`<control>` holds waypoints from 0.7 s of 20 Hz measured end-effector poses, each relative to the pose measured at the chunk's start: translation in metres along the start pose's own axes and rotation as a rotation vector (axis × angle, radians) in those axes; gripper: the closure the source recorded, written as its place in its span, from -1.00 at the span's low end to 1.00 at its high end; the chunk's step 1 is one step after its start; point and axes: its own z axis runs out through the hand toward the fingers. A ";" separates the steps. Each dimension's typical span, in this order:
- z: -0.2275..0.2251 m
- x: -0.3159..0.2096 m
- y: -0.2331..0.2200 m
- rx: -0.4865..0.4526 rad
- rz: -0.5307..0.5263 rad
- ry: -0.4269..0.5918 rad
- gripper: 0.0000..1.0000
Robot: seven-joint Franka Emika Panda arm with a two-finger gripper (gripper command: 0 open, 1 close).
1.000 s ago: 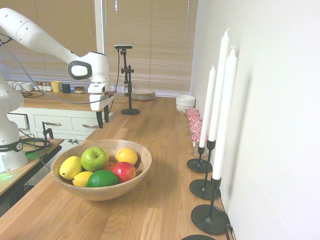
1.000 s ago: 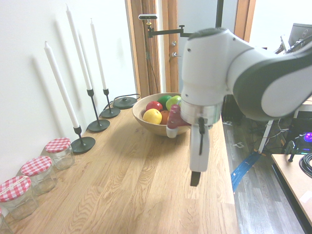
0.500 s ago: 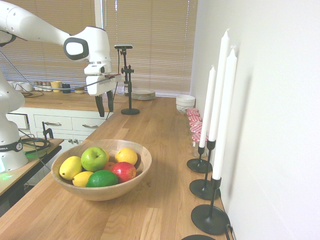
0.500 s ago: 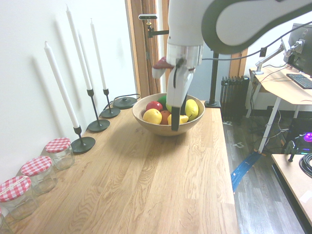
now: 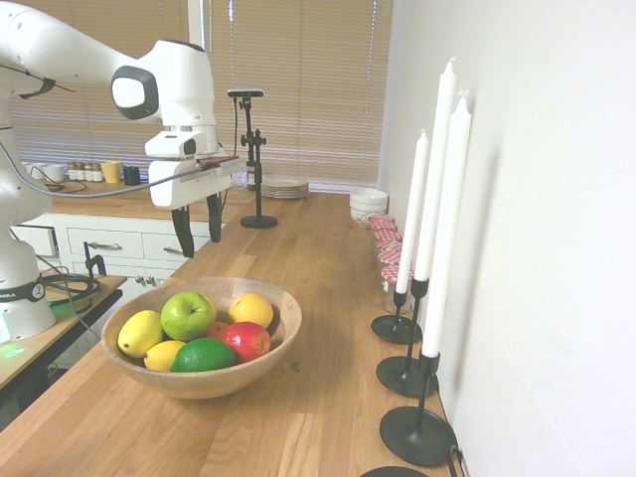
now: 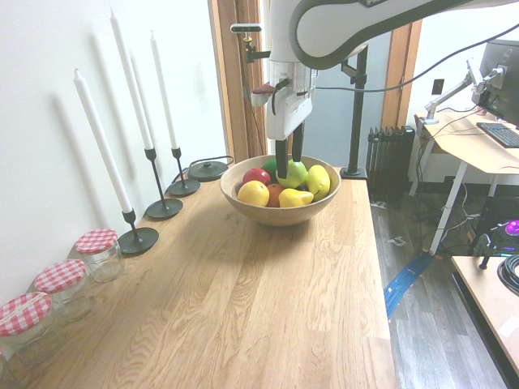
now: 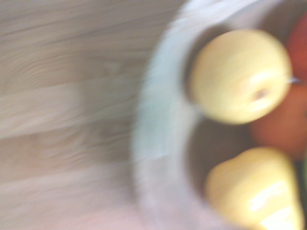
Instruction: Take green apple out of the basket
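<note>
My gripper will find more hidden fruit beneath the green apple (image 5: 187, 316) when I lift it, as the apple sits high with an orange fruit peeking out (image 5: 218, 329) beside it.
The green apple (image 5: 187, 315) is round and glossy and lies at the left of the basket (image 5: 289, 320), a shallow wooden bowl near the front of the counter. Around it lie yellow fruits (image 5: 140, 332), a red fruit (image 5: 246, 340) and a darker green oval fruit (image 5: 204, 356). My gripper (image 5: 201, 244) hangs open in the air above and just beyond the basket's far rim, touching nothing. In the second exterior view the gripper (image 6: 289, 167) overlaps the green apple (image 6: 295, 173) over the basket (image 6: 276, 214). The blurred wrist view shows the basket's rim (image 7: 153, 143) and a yellow apple and a yellow pear.
Three tall white candles (image 5: 434, 199) in black holders stand along the wall to the right of the basket. Jars with red checked lids (image 6: 97, 243) line the wall further back. Stacked plates (image 5: 284, 187) sit at the counter's far end. The counter's edge (image 5: 60, 397) runs left of the basket.
The arm has swung along the counter toward the basket, and the gripper now hangs over its far side. The fingers have stayed open. The fruit has not moved.
</note>
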 end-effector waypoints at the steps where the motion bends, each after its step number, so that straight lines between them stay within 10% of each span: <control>1: 0.004 0.011 0.002 -0.004 0.007 -0.006 -1.00; 14: 0.060 0.105 0.053 -0.060 0.078 -0.100 -1.00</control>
